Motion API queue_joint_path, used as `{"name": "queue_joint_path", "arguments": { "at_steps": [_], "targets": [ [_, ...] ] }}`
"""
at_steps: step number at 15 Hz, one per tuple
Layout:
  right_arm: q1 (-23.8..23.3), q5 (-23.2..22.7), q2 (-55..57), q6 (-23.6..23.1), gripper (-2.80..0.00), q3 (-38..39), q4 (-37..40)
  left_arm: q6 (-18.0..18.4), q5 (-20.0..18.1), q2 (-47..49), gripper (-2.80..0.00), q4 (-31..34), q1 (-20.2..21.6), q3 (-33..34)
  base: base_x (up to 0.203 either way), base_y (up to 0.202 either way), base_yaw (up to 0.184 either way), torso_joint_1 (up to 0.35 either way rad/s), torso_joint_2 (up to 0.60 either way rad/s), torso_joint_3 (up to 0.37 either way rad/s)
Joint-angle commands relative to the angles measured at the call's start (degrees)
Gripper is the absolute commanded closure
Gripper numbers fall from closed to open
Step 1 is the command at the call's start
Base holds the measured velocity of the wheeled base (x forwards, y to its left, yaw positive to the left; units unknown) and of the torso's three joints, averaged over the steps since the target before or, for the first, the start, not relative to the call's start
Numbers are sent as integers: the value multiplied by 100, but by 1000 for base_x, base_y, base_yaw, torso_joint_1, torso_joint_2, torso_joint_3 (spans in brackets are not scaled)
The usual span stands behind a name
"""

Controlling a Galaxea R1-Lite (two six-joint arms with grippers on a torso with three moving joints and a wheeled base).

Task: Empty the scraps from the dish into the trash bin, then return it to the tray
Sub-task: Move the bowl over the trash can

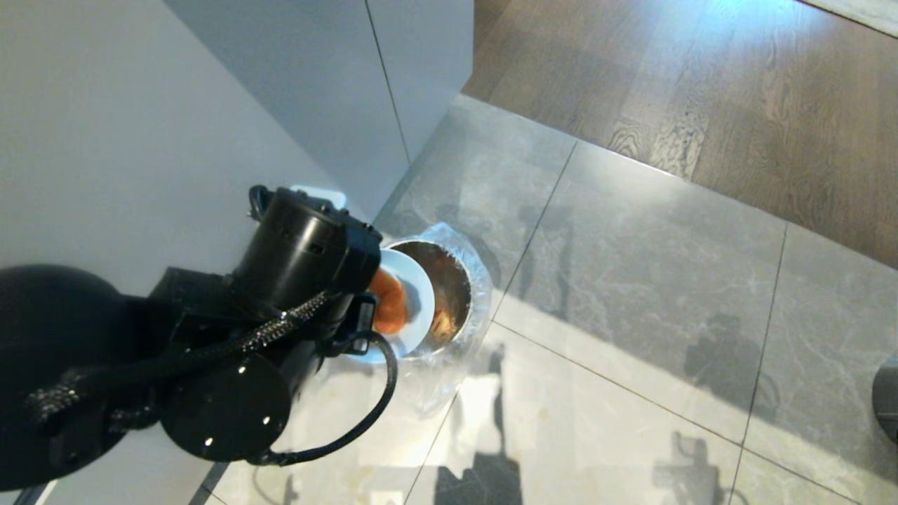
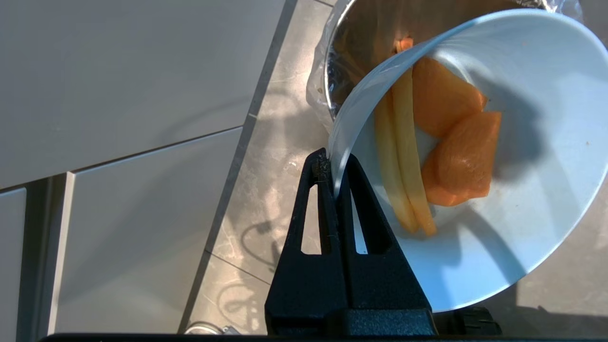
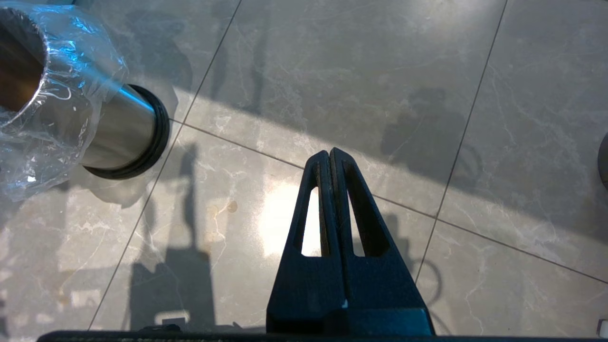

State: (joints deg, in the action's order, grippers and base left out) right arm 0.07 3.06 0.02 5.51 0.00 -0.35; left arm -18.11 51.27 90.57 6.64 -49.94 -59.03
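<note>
The scraps (image 2: pixel 456 149) are still lying in the dish, so the robot's left gripper should swing the dish back toward the cabinet (image 1: pixel 380 186) and then turn it toward the trash bin.
My left gripper (image 2: pixel 333 166) is shut on the rim of the dish (image 2: pixel 536 199), a white bowl held roughly level over the mouth of the trash bin (image 2: pixel 361 28). The scraps (image 2: pixel 456 142), orange carrot slices and pale yellow strips, still lie inside the dish. From the head, the dish (image 1: pixel 419 291) is over the bin (image 1: pixel 456 280), whose coppery inside and clear bag liner show behind it. The left arm's wrist (image 1: pixel 302 252) hides the gripper there. My right gripper (image 3: pixel 330 153) hangs shut and empty over the floor tiles, beside the bin (image 3: pixel 118 133). The tray is out of view.
Grey cabinet fronts (image 1: pixel 140 140) stand close on the left of the bin. Pale stone floor tiles (image 1: pixel 631 294) spread to the right, and a wooden floor (image 1: pixel 701 84) begins farther back. A dark rounded object (image 1: pixel 887 400) sits at the far right edge.
</note>
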Motion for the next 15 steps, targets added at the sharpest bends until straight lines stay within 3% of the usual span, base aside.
{"name": "queue_joint_path", "arguments": {
  "at_steps": [1,6,10,15],
  "targets": [
    [1,2,-2,3,0,0,-8,23,113,87,0,3,-13,-101,0,0,0,0,0,0],
    [1,2,-2,3,0,0,-8,507,306,337,0,-1022,-177,-158,0,0,0,0,0,0],
    [1,2,-2,3,0,0,-8,1375,321,605,0,-2794,-259,84,0,0,0,0,0,0],
    [1,2,-2,3,0,0,-5,2381,286,724,0,-5524,-179,1387,0,0,0,0,0,0]
  ]
}}
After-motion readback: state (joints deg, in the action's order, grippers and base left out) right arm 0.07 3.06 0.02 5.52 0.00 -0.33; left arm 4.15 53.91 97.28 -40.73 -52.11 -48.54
